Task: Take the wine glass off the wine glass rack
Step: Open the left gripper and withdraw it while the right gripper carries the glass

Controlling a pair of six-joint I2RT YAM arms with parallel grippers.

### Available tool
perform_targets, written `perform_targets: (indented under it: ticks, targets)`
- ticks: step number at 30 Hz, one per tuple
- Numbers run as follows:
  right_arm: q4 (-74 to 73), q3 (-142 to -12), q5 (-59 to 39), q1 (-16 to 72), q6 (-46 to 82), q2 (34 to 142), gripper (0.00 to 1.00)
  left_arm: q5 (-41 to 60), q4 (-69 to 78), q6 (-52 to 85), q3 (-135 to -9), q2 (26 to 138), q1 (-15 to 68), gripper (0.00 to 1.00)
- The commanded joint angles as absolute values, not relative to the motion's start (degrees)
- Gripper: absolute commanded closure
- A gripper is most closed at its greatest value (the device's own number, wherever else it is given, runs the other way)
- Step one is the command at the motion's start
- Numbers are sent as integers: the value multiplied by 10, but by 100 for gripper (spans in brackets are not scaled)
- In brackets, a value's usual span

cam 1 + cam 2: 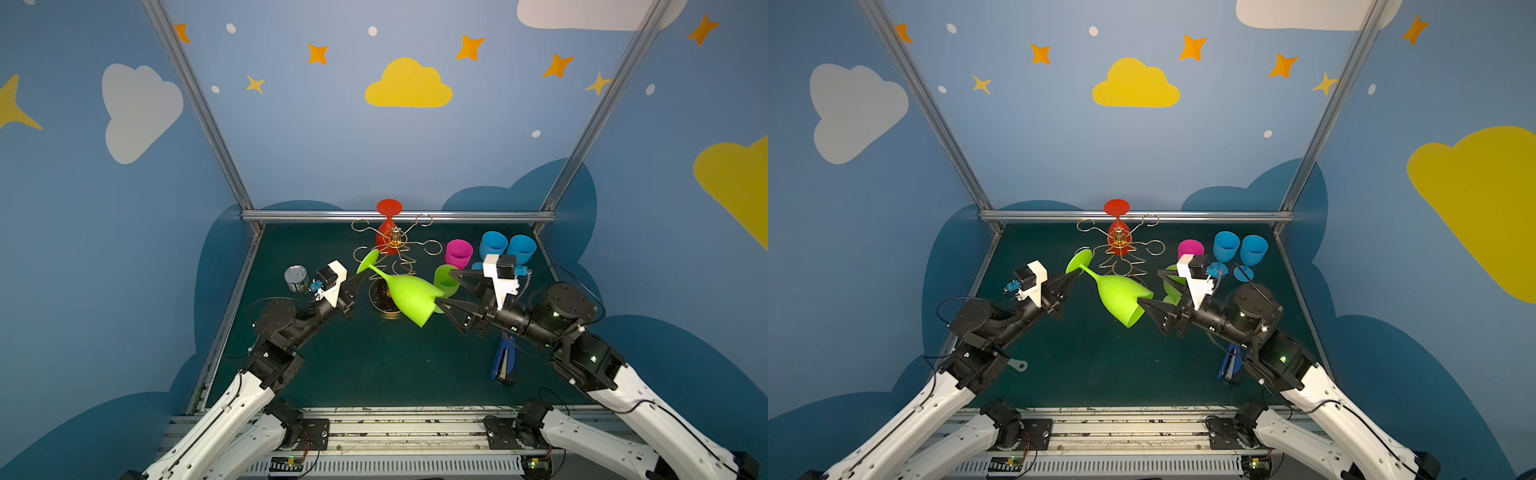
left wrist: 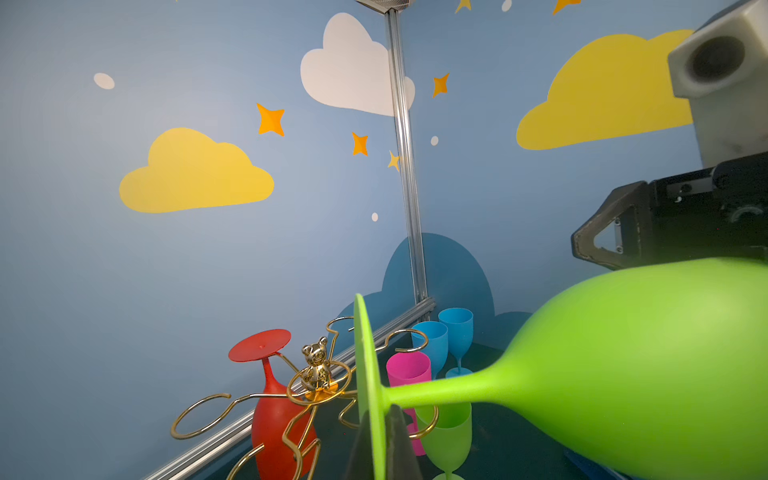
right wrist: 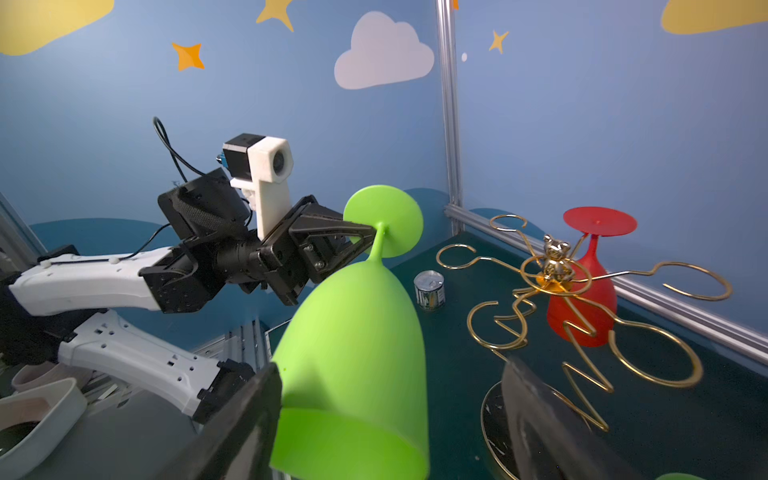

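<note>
Next, I take the bowl's rim (image 1: 432,307) with my right gripper and stand the glass upright, because my left gripper holds the lime-green glass by its foot (image 1: 368,260) with the bowl tipped down.
A lime-green wine glass (image 1: 409,295) (image 1: 1121,295) hangs tilted in the air in front of the gold wire wine glass rack (image 1: 395,239) (image 1: 1120,237), clear of its arms. My left gripper (image 1: 363,276) (image 2: 380,440) is shut on the rim of the glass's round foot. My right gripper (image 1: 446,289) (image 3: 388,374) stands open around the bowl (image 3: 357,353); one finger lies beside it and the other is well apart. A red wine glass (image 1: 388,232) (image 3: 582,307) hangs upside down on the rack's far side.
On the right of the mat stand a pink cup (image 1: 458,252), two blue glasses (image 1: 493,245) and another green glass (image 1: 445,279). A tin can (image 1: 296,278) sits to the left of my left wrist. A blue tool (image 1: 504,361) lies under the right arm. The rack's round base (image 1: 380,297) lies under the held glass.
</note>
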State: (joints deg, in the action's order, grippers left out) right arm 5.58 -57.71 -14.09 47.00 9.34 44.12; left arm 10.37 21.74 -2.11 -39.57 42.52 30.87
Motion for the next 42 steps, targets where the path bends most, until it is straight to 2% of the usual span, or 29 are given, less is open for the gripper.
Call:
perform_targets:
  ticks: [1, 7, 20, 22, 26, 29, 31, 33, 35, 38, 39, 40, 42]
  targets:
    - [44, -559, -113, 460, 105, 421, 19, 93, 260, 20, -393, 409, 309, 97]
    - [46, -545, -103, 453, 119, 413, 20, 94, 259, 26, -392, 405, 308, 97]
    - [3, -562, -166, 456, 165, 500, 30, 85, 251, 20, -390, 408, 308, 97]
    - [-5, -564, -175, 456, 172, 509, 37, 84, 249, 18, -389, 408, 308, 97]
    - [-15, -569, -191, 457, 183, 526, 68, 83, 247, 14, -388, 408, 308, 97]
    - [-14, -572, -201, 459, 186, 532, 87, 81, 242, 8, -388, 407, 308, 97]
    - [-14, -573, -203, 460, 188, 533, 97, 77, 238, 4, -387, 407, 308, 97]
    - [-12, -572, -201, 460, 189, 531, 100, 74, 238, 1, -386, 405, 308, 97]
    - [-9, -572, -192, 460, 190, 526, 100, 71, 237, -1, -385, 403, 308, 88]
    - [6, -574, -168, 459, 183, 510, 100, 55, 234, -1, -382, 399, 309, 51]
    - [13, -575, -159, 458, 179, 504, 100, 45, 233, 0, -381, 397, 308, 43]
    - [22, -576, -146, 457, 172, 495, 100, 32, 231, 2, -379, 395, 308, 36]
    - [44, -581, -124, 454, 157, 477, 100, 9, 227, 2, -377, 386, 308, 28]
